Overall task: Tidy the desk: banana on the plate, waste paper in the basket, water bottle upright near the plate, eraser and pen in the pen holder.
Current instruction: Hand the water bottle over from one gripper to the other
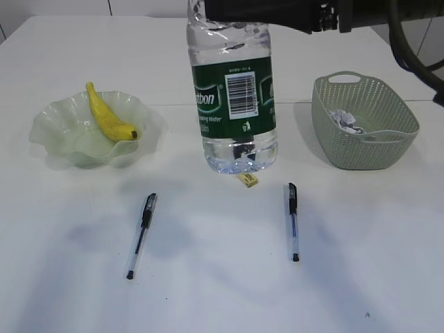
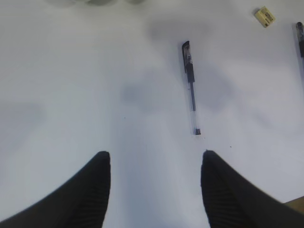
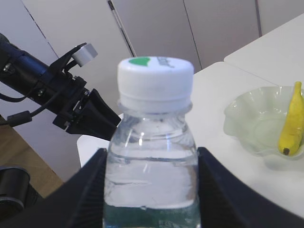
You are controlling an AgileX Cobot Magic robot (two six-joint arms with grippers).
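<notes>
The plate (image 1: 72,130) is on my left gripper's side, so my right gripper should keep the water bottle still so that my left gripper can grip it around the green label (image 1: 234,98).
My right gripper (image 1: 229,15) is shut on the shoulder of a clear water bottle (image 1: 234,104) with a green label and white cap. It holds the bottle upright above the middle of the table; the right wrist view shows the jaws (image 3: 151,156) pressed on the bottle (image 3: 154,109). A banana (image 1: 109,116) lies in the pale green plate (image 1: 62,125). Crumpled paper (image 1: 347,121) lies in the grey-green basket (image 1: 364,135). Two pens (image 1: 141,234) (image 1: 293,220) and a yellow eraser (image 1: 248,179) lie on the table. My left gripper (image 2: 154,159) is open and empty above the table. No pen holder is in view.
The left wrist view shows the left pen (image 2: 190,85) ahead of the jaws, the eraser (image 2: 264,16) at the top right and the other pen (image 2: 300,40) at the right edge. The left arm (image 3: 57,95) shows behind the bottle in the right wrist view.
</notes>
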